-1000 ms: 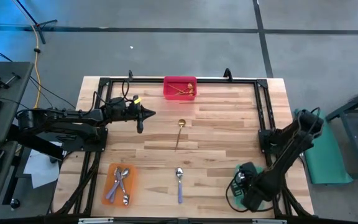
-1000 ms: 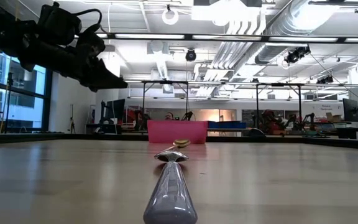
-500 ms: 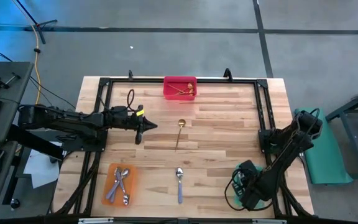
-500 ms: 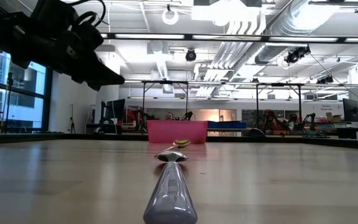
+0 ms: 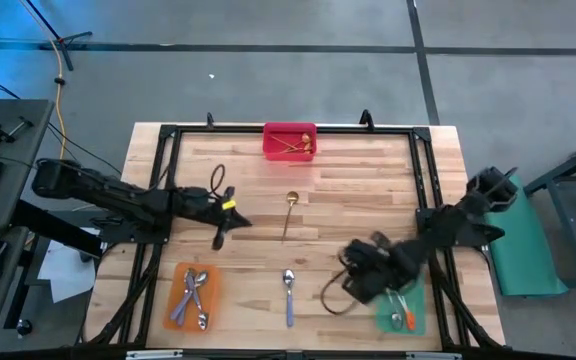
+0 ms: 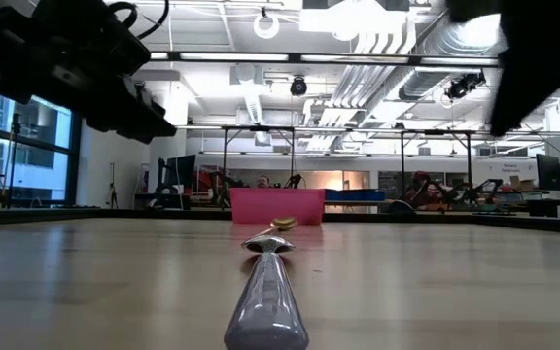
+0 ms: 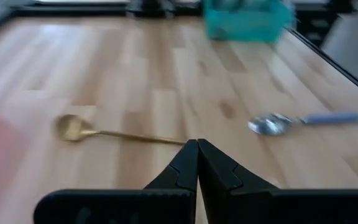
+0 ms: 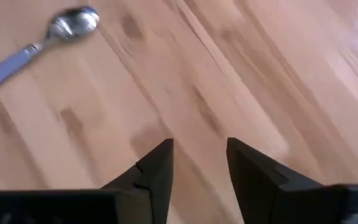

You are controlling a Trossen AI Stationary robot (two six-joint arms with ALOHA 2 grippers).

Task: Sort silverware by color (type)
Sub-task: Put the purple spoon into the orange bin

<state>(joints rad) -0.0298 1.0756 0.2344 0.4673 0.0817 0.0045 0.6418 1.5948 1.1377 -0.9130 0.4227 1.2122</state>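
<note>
The orange tray (image 5: 191, 297) for the purple-blue spoon is far from my right gripper, so my left gripper should grab the spoon (image 5: 289, 285) by its neck.
A slim gold spoon (image 5: 289, 214) lies mid-table, also seen in the left wrist view (image 7: 114, 132). A spoon with a purple-blue handle (image 5: 288, 295) lies nearer the front edge and fills the low view's foreground (image 6: 266, 297). My left gripper (image 5: 220, 240) hovers shut to the left of the gold spoon, its tips (image 7: 197, 147) closed on nothing. My right gripper (image 5: 353, 283) hangs open to the right of the purple-blue spoon (image 8: 42, 40), with bare wood showing between its fingers (image 8: 199, 149).
At the far edge a pink tray (image 5: 277, 150) holds gold spoons. An orange tray (image 5: 179, 283) at the front left holds purple-blue-handled spoons. On the green tray (image 5: 415, 314) at the front right lies an orange-handled spoon (image 5: 399, 311). Black frame rails (image 5: 423, 175) run along the sides.
My left gripper has moved toward the near edge, staying shut. My right gripper has swung from over the green tray toward the table's left, nearer the purple-blue spoon; the tray with its orange-handled spoon now shows.
</note>
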